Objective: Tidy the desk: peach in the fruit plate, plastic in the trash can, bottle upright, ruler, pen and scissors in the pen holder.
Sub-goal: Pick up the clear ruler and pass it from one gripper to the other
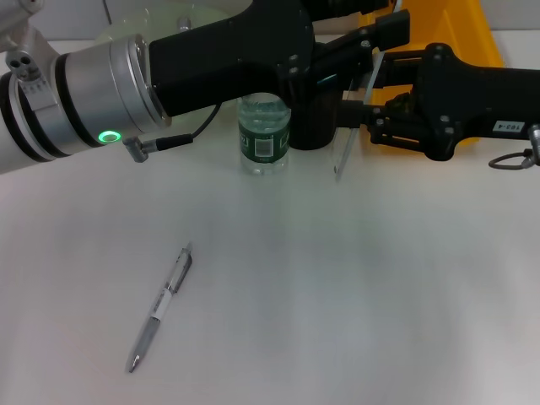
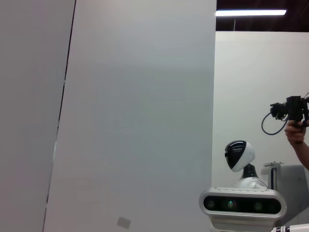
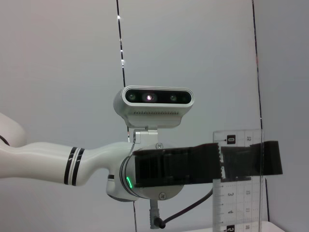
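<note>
My left gripper should leave the ruler to my right gripper (image 1: 371, 80) and back away, because my left gripper is on the ruler's upper end (image 3: 240, 137) and blocks the way above the pen holder.
The clear ruler (image 1: 344, 150) hangs tilted in the air beside the black mesh pen holder (image 1: 314, 128), its lower end close to the desk (image 1: 337, 287). My left gripper (image 1: 392, 34) reaches across above the pen holder and is shut on the ruler's upper part. The right wrist view shows the ruler (image 3: 239, 203) crossed by that gripper (image 3: 270, 162). My right gripper (image 1: 359, 121) is right beside the ruler's middle. The bottle (image 1: 264, 135) stands upright left of the pen holder. The pen (image 1: 162, 305) lies on the desk at front left. The peach and scissors are out of view.
The yellow trash can (image 1: 460, 25) stands at the back right behind my right arm. A pale green rim of the fruit plate (image 1: 164, 18) shows at the back, mostly hidden by my left arm. The left wrist view shows a wall, my right arm's wrist camera, another robot (image 2: 240, 157) and a person's hand holding a black device.
</note>
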You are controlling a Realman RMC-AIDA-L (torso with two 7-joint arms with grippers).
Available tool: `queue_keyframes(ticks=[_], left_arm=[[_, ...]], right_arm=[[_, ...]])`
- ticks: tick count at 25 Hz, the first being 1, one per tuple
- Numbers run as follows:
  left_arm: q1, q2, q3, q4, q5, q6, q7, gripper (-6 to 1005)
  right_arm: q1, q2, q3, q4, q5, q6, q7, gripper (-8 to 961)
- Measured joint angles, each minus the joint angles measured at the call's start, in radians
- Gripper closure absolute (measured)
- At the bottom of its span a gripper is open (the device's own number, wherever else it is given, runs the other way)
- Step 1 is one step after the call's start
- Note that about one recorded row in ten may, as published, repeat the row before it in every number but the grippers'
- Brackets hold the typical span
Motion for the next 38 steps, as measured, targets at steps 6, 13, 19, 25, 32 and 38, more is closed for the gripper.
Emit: queue_keyframes(ticks=[6,13,19,25,32,38], left_arm=[[0.002,0.001,0.0,0.005,0.001,0.0,0.004,612],[0.004,0.002,-0.001,0.009,0.001,-0.001,0.005,612],[0.005,0.002,-0.001,0.009,0.002,0.0,0.005,612],[0.005,0.002,-0.001,0.009,0.003,0.001,0.004,566],[0.004,0.002,-0.001,0.009,0.004,-0.004,0.005,548],[0.003,0.002,-0.002,0.011,0.004,-0.005,0.006,524]], right_arm=[[0.001,0.0,0.001,0.0,0.0,0.001,0.0,575],[0.001,0.0,0.001,0.0,0.0,0.001,0.0,576],[-0.002,0.0,0.0,0.0,0.0,0.002,0.0,577],[-0.003,0.0,0.0,0.0,0.0,0.004,0.0,577],[-0.005,0.002,0.0,-0.006,0.0,0.004,0.0,576],[-0.005,0.006,0.0,-0.007,0.0,0.003,-0.004,577]])
